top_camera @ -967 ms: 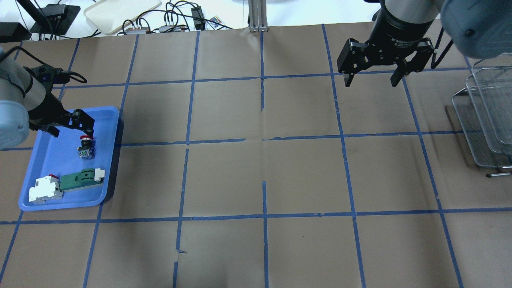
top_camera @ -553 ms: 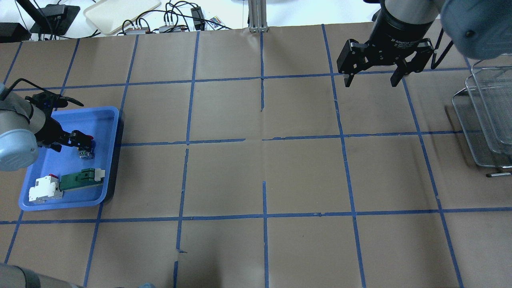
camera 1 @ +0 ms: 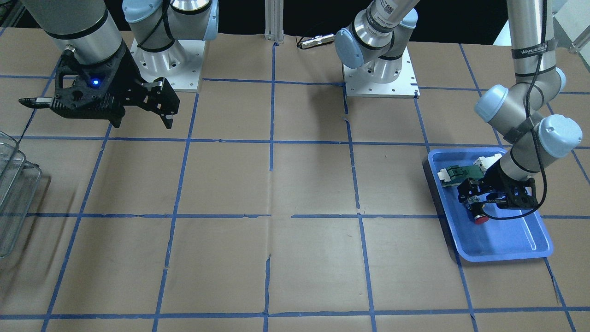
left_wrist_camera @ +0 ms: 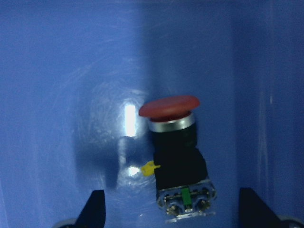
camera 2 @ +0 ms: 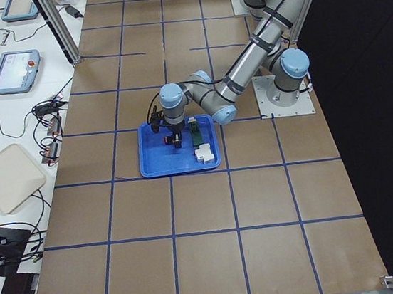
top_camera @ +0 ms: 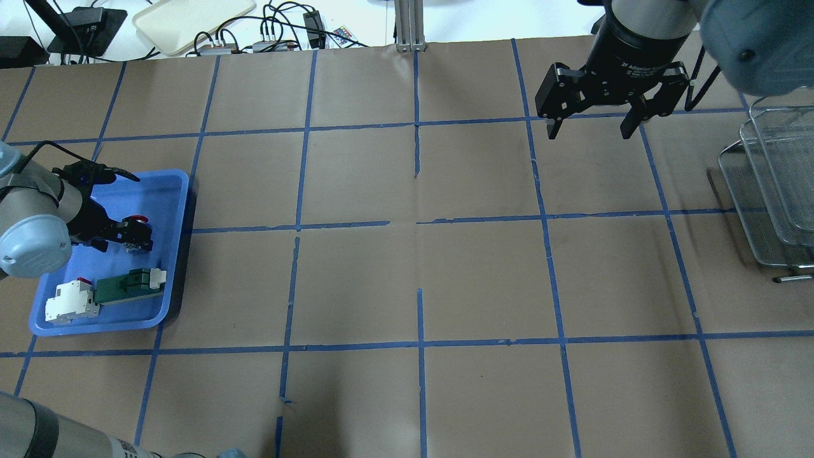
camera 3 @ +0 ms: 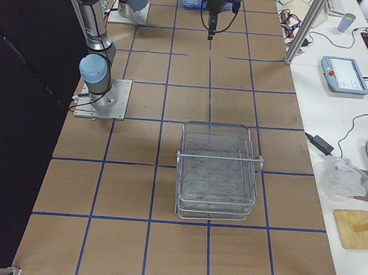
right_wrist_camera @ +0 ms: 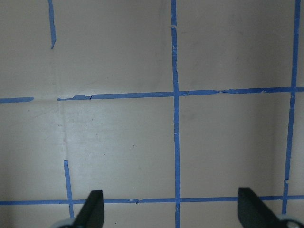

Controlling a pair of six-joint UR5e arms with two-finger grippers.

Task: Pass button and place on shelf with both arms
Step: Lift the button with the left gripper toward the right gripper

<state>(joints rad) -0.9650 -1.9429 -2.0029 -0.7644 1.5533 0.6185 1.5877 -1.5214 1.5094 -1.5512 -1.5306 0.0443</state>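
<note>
The button [camera 1: 477,212] will come up in one piece when the robot lifts it by the button's clear end [left_wrist_camera: 184,187], since the button's black body sits flush against that end.
The button [top_camera: 135,222] lies in the blue tray [top_camera: 175,254], red cap toward the far side. It also shows in the front view [camera 1: 479,216] and the left wrist view [left_wrist_camera: 176,152]. My left gripper [top_camera: 131,236] is low over it and open, with one finger [left_wrist_camera: 96,209] on each side of the black body, both apart from it. My right gripper [top_camera: 590,131] hangs open and empty above the table's far right; it also shows in the front view [camera 1: 142,122]. The wire shelf [top_camera: 772,184] stands at the right edge.
A green-and-white part [top_camera: 127,285] and a white block with red [top_camera: 71,300] lie in the tray's near end, close to the button. The shelf also shows in the right side view [camera 3: 218,172]. Brown paper with a blue tape grid covers the table between tray and shelf.
My left gripper has come down from the tray's far side and now straddles the button, still open. The button and the right arm have not moved.
</note>
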